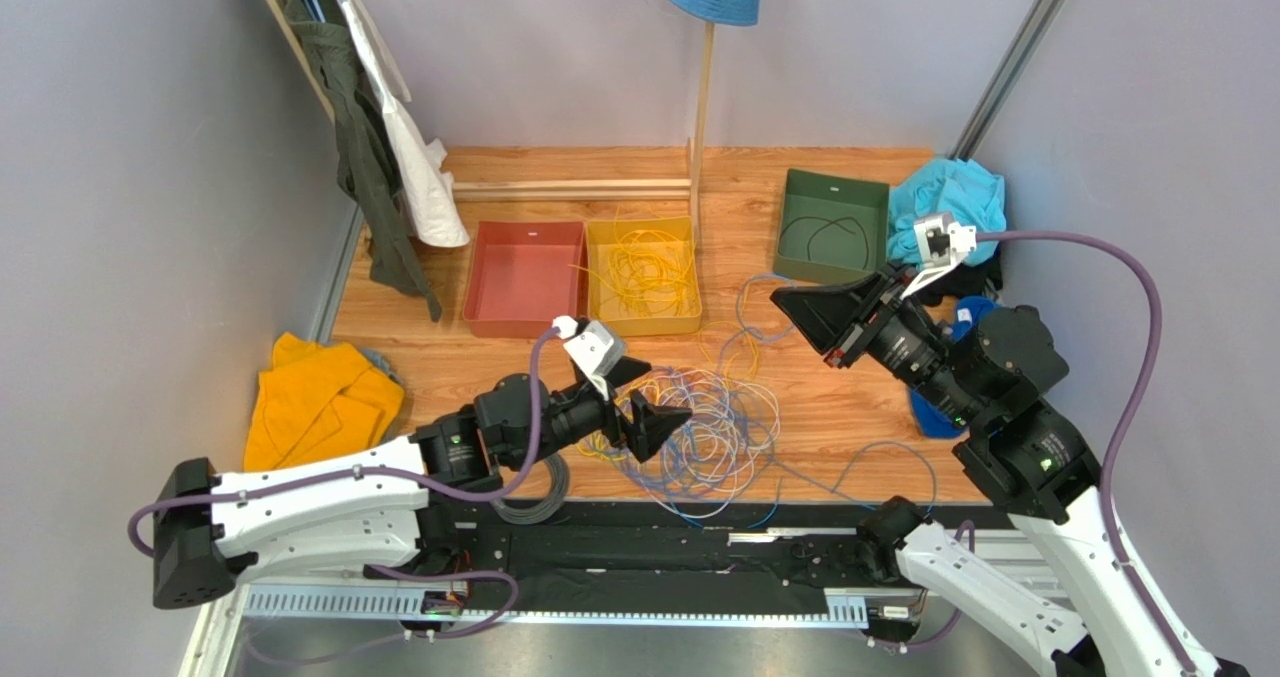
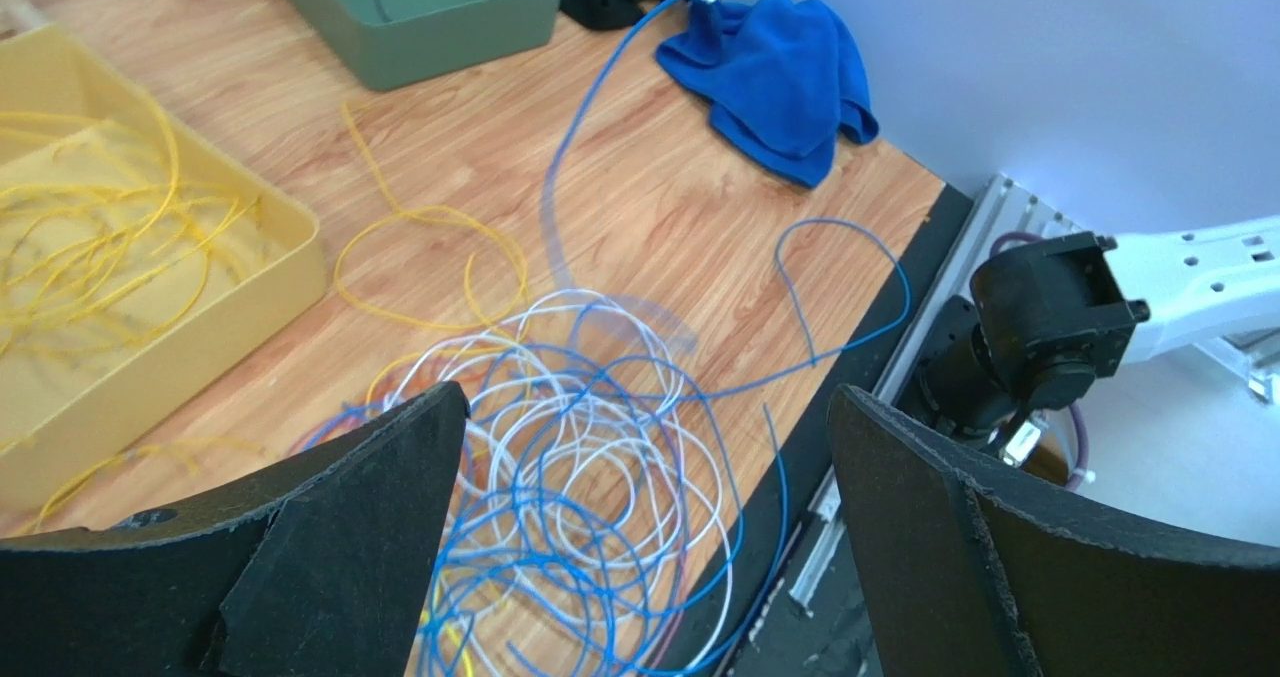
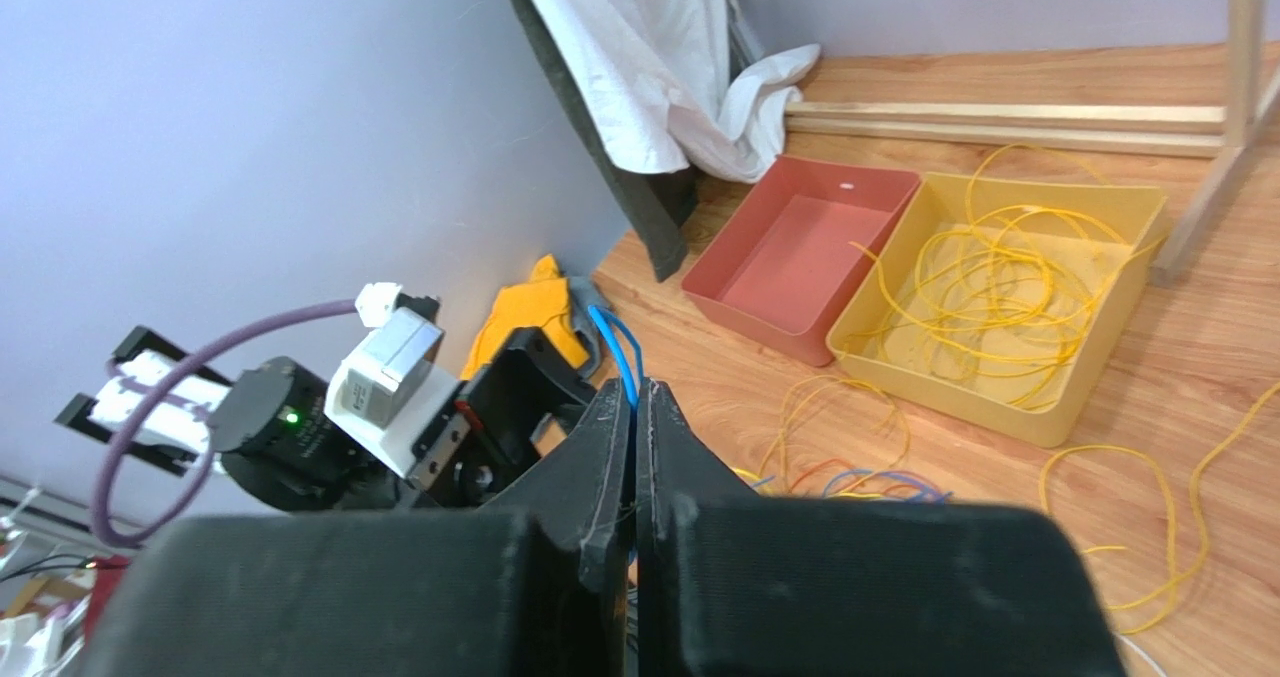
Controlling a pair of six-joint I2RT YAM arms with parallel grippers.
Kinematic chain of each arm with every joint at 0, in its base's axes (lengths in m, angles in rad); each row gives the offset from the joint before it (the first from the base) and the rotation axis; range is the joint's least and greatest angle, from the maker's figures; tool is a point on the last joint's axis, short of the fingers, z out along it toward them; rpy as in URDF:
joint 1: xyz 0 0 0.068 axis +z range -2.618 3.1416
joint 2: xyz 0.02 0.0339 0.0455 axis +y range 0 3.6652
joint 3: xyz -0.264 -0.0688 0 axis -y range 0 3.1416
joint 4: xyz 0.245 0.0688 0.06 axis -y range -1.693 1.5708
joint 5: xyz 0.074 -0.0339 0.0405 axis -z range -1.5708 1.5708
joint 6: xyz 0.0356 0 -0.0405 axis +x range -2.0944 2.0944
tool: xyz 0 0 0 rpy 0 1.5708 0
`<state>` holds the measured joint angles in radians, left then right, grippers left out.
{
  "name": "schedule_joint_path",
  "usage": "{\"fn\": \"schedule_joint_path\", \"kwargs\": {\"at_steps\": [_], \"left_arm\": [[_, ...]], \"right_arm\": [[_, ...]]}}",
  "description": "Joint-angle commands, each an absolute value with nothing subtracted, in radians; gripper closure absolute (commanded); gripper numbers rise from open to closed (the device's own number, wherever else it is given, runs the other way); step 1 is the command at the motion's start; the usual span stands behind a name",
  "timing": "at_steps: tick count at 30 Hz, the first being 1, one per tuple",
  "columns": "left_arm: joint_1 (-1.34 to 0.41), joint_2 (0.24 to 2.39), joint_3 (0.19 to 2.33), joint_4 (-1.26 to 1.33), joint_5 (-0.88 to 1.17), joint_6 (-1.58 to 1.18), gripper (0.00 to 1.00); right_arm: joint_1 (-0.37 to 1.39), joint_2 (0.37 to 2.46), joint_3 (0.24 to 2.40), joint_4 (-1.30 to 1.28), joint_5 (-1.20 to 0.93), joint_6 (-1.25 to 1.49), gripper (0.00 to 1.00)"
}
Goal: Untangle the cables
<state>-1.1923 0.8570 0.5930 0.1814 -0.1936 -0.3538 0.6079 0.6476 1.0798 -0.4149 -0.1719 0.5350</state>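
I expect the blue cable [image 1: 738, 302] to come away by itself and keep its arch when I carry it, because the blue cable's hooked end [image 1: 772, 337] bends clear of the tangle.
The cables [image 1: 703, 430] lie in a tangle of blue, pale lilac-grey and yellow loops on the wooden table near its front edge. My left gripper [image 1: 658, 412] is open and hangs just above the tangle's left side. In the left wrist view the tangle [image 2: 586, 467] lies between and below the wide-open left gripper [image 2: 646, 397]. My right gripper [image 1: 784, 302] is raised to the tangle's upper right, and in its own view the right gripper [image 3: 633, 395] is shut on a blue cable [image 3: 619, 350]. That blue cable [image 2: 579, 122] rises from the tangle. Loose yellow cables [image 2: 428, 265] lie beside it.
A yellow bin [image 1: 604, 314] holds yellow cables, with a red bin [image 1: 523, 277] to its left and a green bin [image 1: 830, 224] at the back right. A blue cloth [image 2: 781, 70] lies right, a yellow cloth [image 1: 316, 392] left. A dark grey coil [image 1: 541, 490] lies by the left arm.
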Motion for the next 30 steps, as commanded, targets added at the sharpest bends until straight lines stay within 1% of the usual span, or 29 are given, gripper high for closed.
{"fn": "schedule_joint_path", "kwargs": {"at_steps": [1, 3, 11, 20, 22, 23, 24, 25, 27, 28, 29, 30], "left_arm": [[-1.226, 0.914, 0.569, 0.561, -0.137, -0.235, 0.01], [-1.232, 0.949, 0.558, 0.662, -0.144, -0.222, 0.01], [-1.232, 1.054, 0.603, 0.796, -0.212, -0.089, 0.01], [-1.233, 1.224, 0.722, 0.882, -0.114, -0.043, 0.01], [-1.232, 1.245, 0.739, 0.907, -0.112, -0.044, 0.01], [-1.232, 1.262, 0.744, 0.910, -0.121, -0.044, 0.02], [-1.232, 1.270, 0.753, 0.919, -0.121, -0.037, 0.06], [-1.232, 1.273, 0.758, 0.917, -0.121, -0.034, 0.20], [-1.232, 1.273, 0.771, 0.878, -0.126, -0.029, 0.39], [-1.232, 1.266, 0.775, 0.861, -0.129, -0.025, 0.63], [-1.230, 1.247, 0.776, 0.839, -0.150, -0.023, 0.84], [-1.230, 1.236, 0.779, 0.789, -0.173, -0.025, 1.00]], "right_arm": [[0.612, 0.667, 1.120, -0.420, -0.245, 0.604, 1.00], [0.612, 0.675, 1.118, -0.413, -0.267, 0.617, 1.00], [0.611, 0.707, 1.160, -0.414, -0.350, 0.663, 1.00], [0.612, 0.715, 1.154, -0.406, -0.394, 0.696, 1.00], [0.612, 0.713, 1.146, -0.403, -0.393, 0.695, 1.00], [0.612, 0.713, 1.138, -0.405, -0.393, 0.695, 1.00], [0.612, 0.709, 1.134, -0.403, -0.393, 0.695, 1.00], [0.612, 0.709, 1.129, -0.403, -0.394, 0.693, 1.00], [0.612, 0.701, 1.117, -0.403, -0.387, 0.692, 1.00], [0.612, 0.690, 1.112, -0.402, -0.382, 0.686, 1.00], [0.612, 0.681, 1.106, -0.402, -0.367, 0.683, 1.00], [0.612, 0.677, 1.092, -0.399, -0.361, 0.678, 1.00]]}}
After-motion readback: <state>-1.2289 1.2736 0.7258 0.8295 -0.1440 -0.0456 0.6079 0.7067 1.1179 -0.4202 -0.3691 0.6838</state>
